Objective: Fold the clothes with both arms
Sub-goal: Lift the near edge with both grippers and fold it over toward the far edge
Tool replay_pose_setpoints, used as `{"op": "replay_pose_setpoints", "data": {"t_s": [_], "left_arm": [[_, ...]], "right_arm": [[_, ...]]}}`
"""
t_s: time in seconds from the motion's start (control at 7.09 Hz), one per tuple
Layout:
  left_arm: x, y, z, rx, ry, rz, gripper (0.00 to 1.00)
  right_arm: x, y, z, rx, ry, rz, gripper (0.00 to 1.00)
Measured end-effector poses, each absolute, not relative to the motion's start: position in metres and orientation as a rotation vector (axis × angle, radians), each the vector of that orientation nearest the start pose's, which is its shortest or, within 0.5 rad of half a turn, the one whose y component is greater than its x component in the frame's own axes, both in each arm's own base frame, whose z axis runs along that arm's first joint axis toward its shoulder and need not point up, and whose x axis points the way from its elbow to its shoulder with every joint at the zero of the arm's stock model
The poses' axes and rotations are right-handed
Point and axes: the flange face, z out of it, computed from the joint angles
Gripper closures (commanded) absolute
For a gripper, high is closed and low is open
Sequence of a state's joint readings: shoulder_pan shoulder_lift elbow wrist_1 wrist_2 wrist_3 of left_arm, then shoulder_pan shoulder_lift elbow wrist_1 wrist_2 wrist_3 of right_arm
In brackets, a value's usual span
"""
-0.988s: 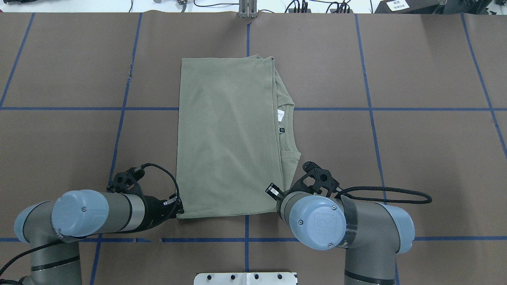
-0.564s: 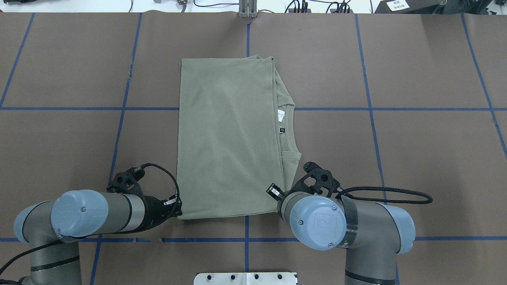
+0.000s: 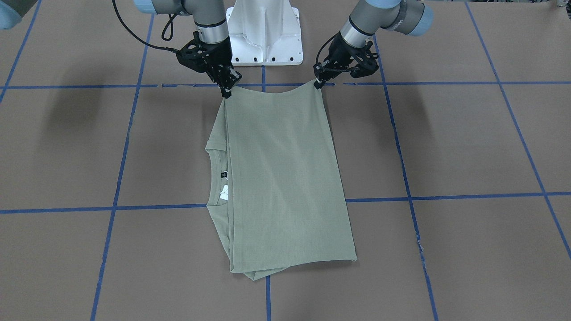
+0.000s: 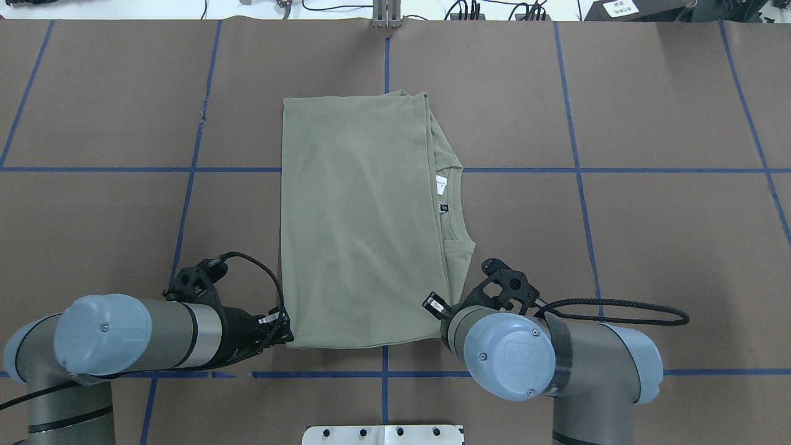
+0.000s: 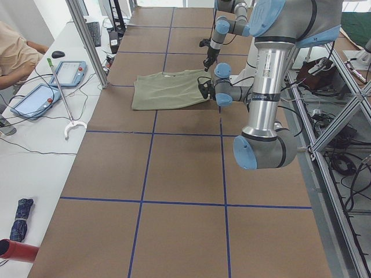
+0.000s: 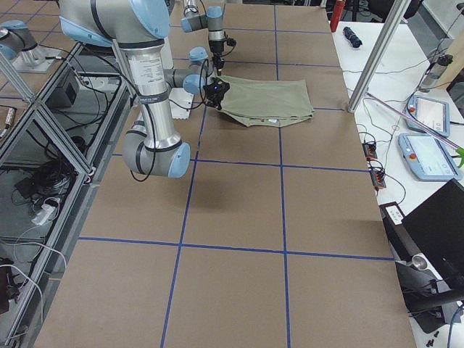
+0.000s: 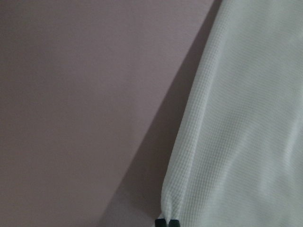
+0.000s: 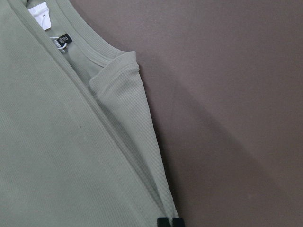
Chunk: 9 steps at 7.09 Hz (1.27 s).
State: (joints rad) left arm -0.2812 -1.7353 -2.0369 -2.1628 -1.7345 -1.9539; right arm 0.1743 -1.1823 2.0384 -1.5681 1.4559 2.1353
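My grippers should move the shirt's near edge (image 3: 275, 92) forward toward the shirt's far end (image 3: 294, 254), because that edge is close to the pedestal base and a pull back only drags the shirt.
The sage-green shirt (image 4: 358, 216) lies folded into a long rectangle in the middle of the brown table, collar and white hang tag (image 4: 440, 181) on its right side. My left gripper (image 4: 287, 337) is shut on its near left corner. My right gripper (image 3: 226, 91) is shut on the near right corner; in the overhead view it is hidden under the wrist. In the front-facing view, the shirt (image 3: 281, 178) has its near edge lifted and sagging between both grippers, the left gripper (image 3: 317, 84) on that view's right. Both wrist views show closed fingertips (image 7: 167, 222) (image 8: 169, 221) pinching cloth.
The white pedestal base (image 3: 264, 31) stands just behind the grippers. Blue tape lines (image 4: 384, 377) cross the brown table cover (image 4: 618, 247). A side bench with tablets (image 5: 35, 95) and cables runs along the far edge, with an upright metal post (image 6: 377, 51).
Both grippers have moved a little to the right and toward the robot with the shirt's near corners. The near edge has shifted right with them; the far part stays flat.
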Motion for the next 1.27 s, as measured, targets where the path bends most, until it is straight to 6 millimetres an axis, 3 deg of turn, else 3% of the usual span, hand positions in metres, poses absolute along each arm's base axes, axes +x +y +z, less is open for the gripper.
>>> {"op": "replay_pose_setpoints", "data": {"t_s": [0.28, 0.56, 0.71, 0.85, 1.27], "left_arm": [[0.442, -0.244, 0.26, -0.234, 1.267, -0.469, 1.0], [0.434, -0.239, 0.244, -0.247, 1.288, -0.466, 1.0], [0.432, -0.24, 0.238, -0.243, 1.301, -0.464, 1.0], [0.431, -0.254, 0.231, -0.207, 1.317, -0.465, 1.0], [0.414, -0.363, 0.223, 0.036, 1.322, -0.506, 1.0]], "right_arm": [[-0.501, -0.202, 0.238, -0.111, -0.903, 0.731, 1.0], [-0.483, -0.194, 0.224, -0.112, -0.898, 0.736, 1.0], [-0.475, -0.207, 0.221, -0.095, -0.898, 0.758, 1.0], [-0.471, -0.235, 0.219, -0.054, -0.897, 0.772, 1.0], [-0.462, -0.354, 0.208, 0.047, -0.862, 0.758, 1.0]]}}
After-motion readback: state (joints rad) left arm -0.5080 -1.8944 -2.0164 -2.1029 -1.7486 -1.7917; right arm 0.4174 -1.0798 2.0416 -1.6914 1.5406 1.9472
